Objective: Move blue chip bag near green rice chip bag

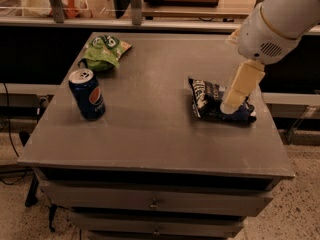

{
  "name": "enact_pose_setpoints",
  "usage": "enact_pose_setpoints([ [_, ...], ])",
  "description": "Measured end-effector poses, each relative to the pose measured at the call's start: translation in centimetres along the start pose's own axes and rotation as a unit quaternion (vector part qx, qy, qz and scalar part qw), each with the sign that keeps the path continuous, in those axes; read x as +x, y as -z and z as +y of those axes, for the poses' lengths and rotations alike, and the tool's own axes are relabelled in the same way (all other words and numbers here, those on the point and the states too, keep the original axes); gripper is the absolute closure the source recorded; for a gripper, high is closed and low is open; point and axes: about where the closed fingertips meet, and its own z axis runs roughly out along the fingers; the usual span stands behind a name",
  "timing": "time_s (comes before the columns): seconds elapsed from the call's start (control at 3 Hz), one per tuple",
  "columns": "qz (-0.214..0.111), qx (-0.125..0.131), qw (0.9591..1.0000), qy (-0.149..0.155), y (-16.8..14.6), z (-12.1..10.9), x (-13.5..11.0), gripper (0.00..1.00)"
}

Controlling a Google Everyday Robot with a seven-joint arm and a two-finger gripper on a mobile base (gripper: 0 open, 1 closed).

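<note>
My gripper will make the blue chip bag (222, 102) hang tilted, with one end lower than the other, when I lift, because the bag (207, 98) is a soft packet that lies loose on the table and can tip around the pinch.
The blue chip bag (212, 101) lies flat on the right half of the grey tabletop (150, 119). It is dark navy with white lettering. The green rice chip bag (104, 51) lies at the far left corner, lime green with an orange-tan corner. My gripper (230, 104) hangs from the white arm at the upper right and its cream finger is still well above the blue bag, hiding some of its right part.
A blue Pepsi can (87, 94) stands upright at the left, in front of the green bag. A dark counter with a glass front runs behind the table. Drawers (152, 204) sit under the tabletop. The table's right edge is close to the blue bag.
</note>
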Motion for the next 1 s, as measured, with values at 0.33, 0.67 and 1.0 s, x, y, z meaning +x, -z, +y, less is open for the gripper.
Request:
enact_pose_setpoints([
  [0.33, -0.02, -0.005, 0.9998, -0.007, -3.8, -1.8, -1.3, 0.0],
  [0.67, -0.014, -0.016, 0.9996, -0.018, -7.5, -2.8, -1.0, 0.18],
  [1.0, 0.0, -0.025, 0.9993, -0.029, -9.8, -2.8, 0.3, 0.41],
])
